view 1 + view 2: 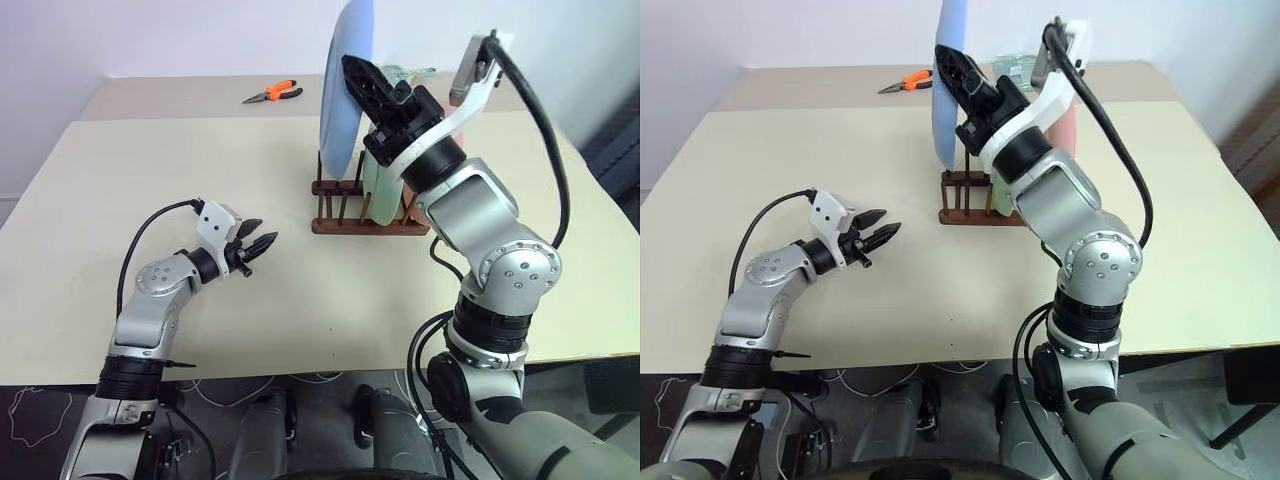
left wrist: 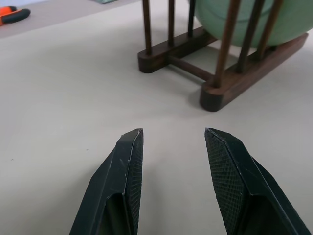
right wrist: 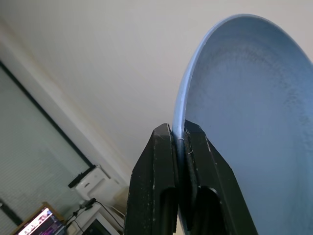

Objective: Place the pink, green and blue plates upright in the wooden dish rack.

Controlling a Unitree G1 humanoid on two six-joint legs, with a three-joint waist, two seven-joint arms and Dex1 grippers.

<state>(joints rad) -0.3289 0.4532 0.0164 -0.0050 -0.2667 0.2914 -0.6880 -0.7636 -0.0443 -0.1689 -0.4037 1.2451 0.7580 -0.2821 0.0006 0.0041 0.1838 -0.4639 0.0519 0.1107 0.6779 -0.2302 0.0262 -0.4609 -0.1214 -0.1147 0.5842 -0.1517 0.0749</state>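
My right gripper is holding the light blue plate [image 1: 340,120] upright over the rack's empty end slot [image 1: 338,198], so it should keep lowering the plate until the rack holds it.
My right gripper [image 3: 178,131] is shut on the rim of the light blue plate [image 1: 345,90]. It holds the plate upright, with the lower edge about level with the peg tops at the left end of the wooden dish rack [image 1: 340,225]. The mint green plate [image 1: 380,195] stands upright between the rack's pegs. A strip of the pink plate [image 1: 1068,130] shows behind my right arm, its base hidden. My left gripper [image 1: 262,240] hovers low over the table to the left of the rack, open and empty.
Orange-handled pliers [image 1: 272,93] lie on the far table behind the rack. A small pale object [image 1: 1012,68] sits at the back near the blue plate. The beige tabletop [image 1: 150,160] spreads wide to the left of the rack.
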